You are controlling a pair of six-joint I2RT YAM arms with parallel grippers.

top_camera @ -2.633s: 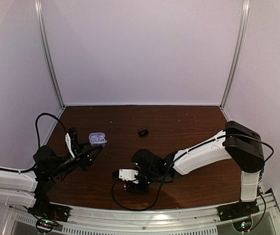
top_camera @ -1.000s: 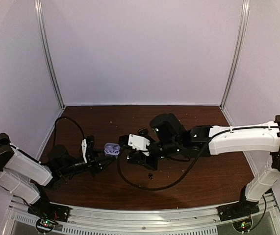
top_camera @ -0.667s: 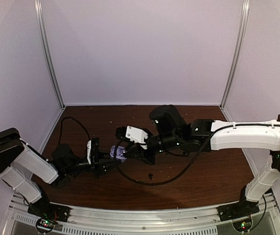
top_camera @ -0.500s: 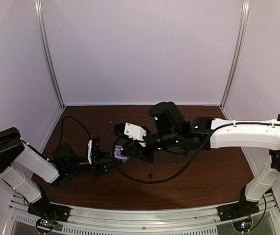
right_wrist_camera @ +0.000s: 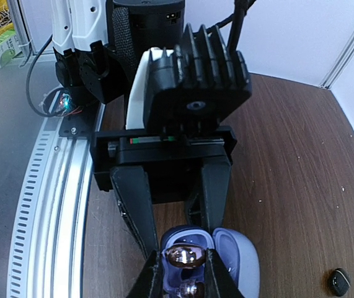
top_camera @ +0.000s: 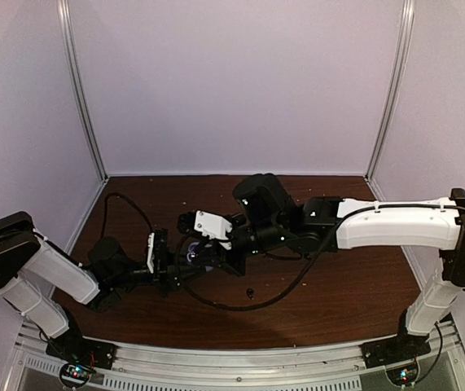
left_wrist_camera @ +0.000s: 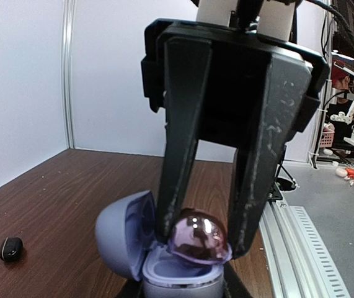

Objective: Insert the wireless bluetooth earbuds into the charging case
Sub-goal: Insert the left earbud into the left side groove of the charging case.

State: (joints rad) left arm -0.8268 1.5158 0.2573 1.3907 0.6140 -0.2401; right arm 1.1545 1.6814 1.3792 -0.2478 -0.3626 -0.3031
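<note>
I should open my right gripper, shift its hold on the earbud (left_wrist_camera: 198,236) and work it in, because the shiny lavender earbud is tilted and sits high against the case's rim (left_wrist_camera: 217,256).
The lavender charging case (left_wrist_camera: 164,270) stands open, its lid (left_wrist_camera: 121,233) swung to the left, with my left gripper (left_wrist_camera: 180,289) shut on its body from below. In the right wrist view the case (right_wrist_camera: 229,239) sits between the left fingers (right_wrist_camera: 133,208). My right gripper (right_wrist_camera: 182,253) is shut on a shiny lavender earbud (right_wrist_camera: 186,256) just above the case's opening. That earbud (left_wrist_camera: 198,236) touches the rim between the right fingers (left_wrist_camera: 180,174). No second earbud lies inside the case. From above, both grippers (top_camera: 175,265) (top_camera: 208,259) meet at the case (top_camera: 191,255).
A tiny black earbud (top_camera: 251,292) lies on the brown table (top_camera: 338,285) near the front middle. A small black rounded thing (left_wrist_camera: 9,248) rests on the table farther back, also visible from the right wrist (right_wrist_camera: 340,280). The right arm's cable (top_camera: 216,301) loops over the table.
My right gripper has moved left with the shiny earbud and now sits right over the open case. The left gripper has carried the case to the right and a little toward the front.
</note>
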